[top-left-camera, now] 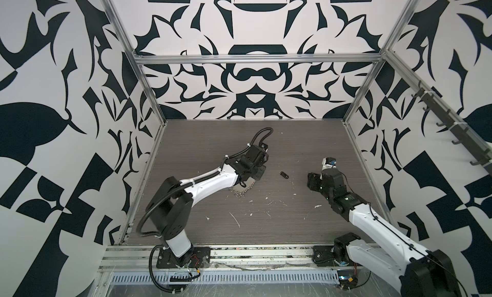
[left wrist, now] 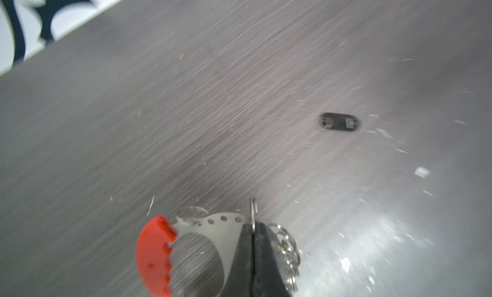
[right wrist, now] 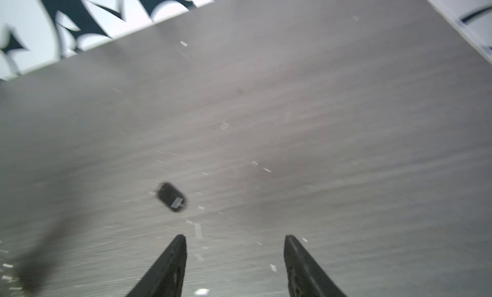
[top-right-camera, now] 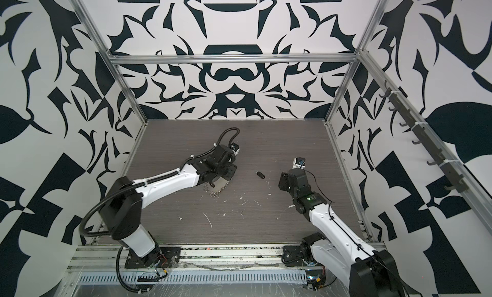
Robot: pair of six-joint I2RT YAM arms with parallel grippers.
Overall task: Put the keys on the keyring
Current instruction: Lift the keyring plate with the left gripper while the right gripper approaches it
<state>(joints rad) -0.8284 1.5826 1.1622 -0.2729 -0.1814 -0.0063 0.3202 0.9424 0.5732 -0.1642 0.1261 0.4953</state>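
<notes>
The robot's left gripper has the keyring [left wrist: 253, 205] pointing down at the grey table, so the robot should raise the keyring and turn it level before the right gripper takes the fob [top-left-camera: 284, 174].
The keys are one small black oblong fob [top-left-camera: 284, 174] [top-right-camera: 261, 174] lying flat on the grey table between the two arms. It also shows in the left wrist view [left wrist: 338, 122] and the right wrist view [right wrist: 171, 197]. My left gripper [left wrist: 253, 229] is shut on the keyring [left wrist: 253, 208], whose thin silver ring stands edge-on out of the jaws. A curved orange-red piece [left wrist: 153, 255] and the silver chain [left wrist: 288, 251] hang beside it, and the chain [top-left-camera: 242, 192] [top-right-camera: 217, 189] shows under the arm. My right gripper [right wrist: 235, 238] is open and empty, a short way from the fob.
White flecks and scratches [top-left-camera: 235, 219] dot the grey wood-grain table [top-left-camera: 279, 223]. Patterned walls with metal frame posts close in the back and both sides. A rail of dark hooks [top-left-camera: 452, 128] runs along the right wall.
</notes>
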